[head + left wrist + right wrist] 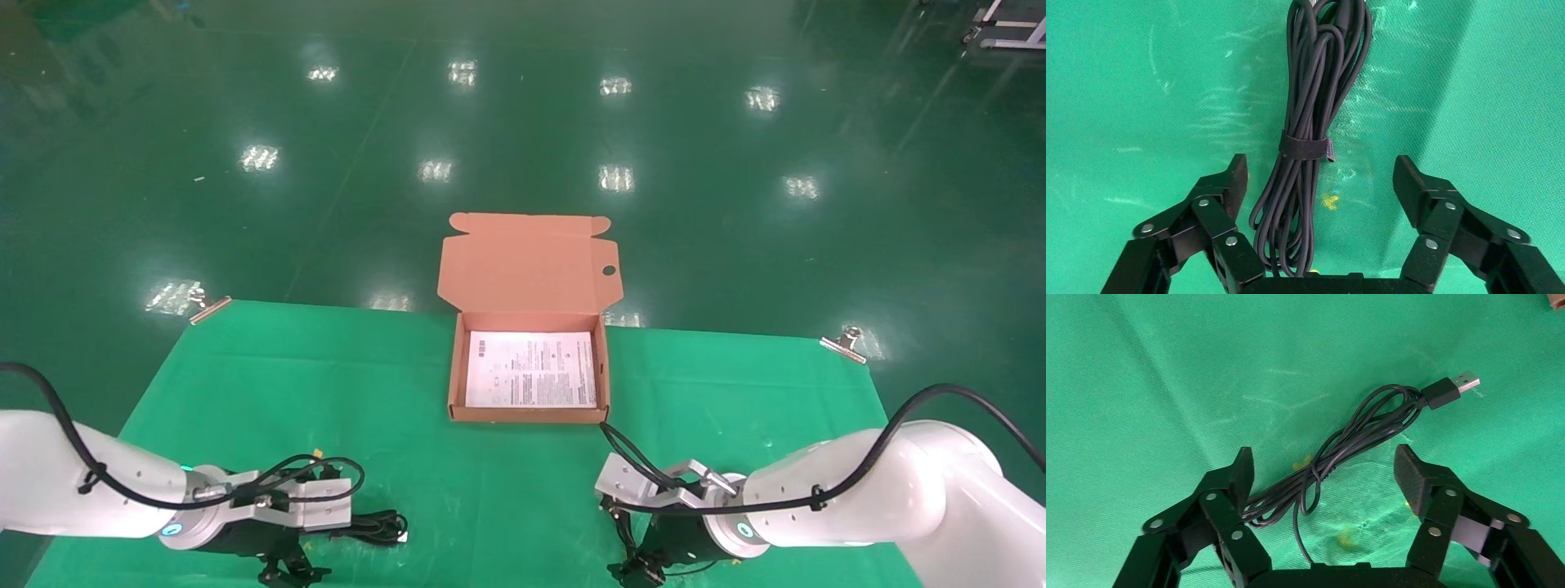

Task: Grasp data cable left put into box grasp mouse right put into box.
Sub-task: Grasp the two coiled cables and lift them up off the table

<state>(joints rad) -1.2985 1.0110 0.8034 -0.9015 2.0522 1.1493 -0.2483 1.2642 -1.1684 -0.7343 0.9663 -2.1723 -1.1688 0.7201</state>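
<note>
I expect the mouse to hang below when I lift the cord, because a loose piece of cord (1297,535) runs from the bundled cord (1359,440) under my right gripper.
The data cable (1306,122), a black coiled bundle bound by a dark strap, lies on the green cloth between the fingers of my open left gripper (1321,168). In the head view the cable (380,527) sits by my left gripper (286,569) at the near left. My right gripper (1324,458) is open over a thin black cord (1352,432) with a USB plug (1453,387). The cord runs under the gripper's base. The mouse itself is hidden. In the head view my right gripper (639,569) is at the near right. The box (529,415) stands open at the table's middle with a white printed sheet (531,369) inside.
The box's lid (527,261) stands up at the far side. Metal clips hold the green cloth at the far left corner (208,309) and far right corner (846,343). Beyond the table is a shiny green floor.
</note>
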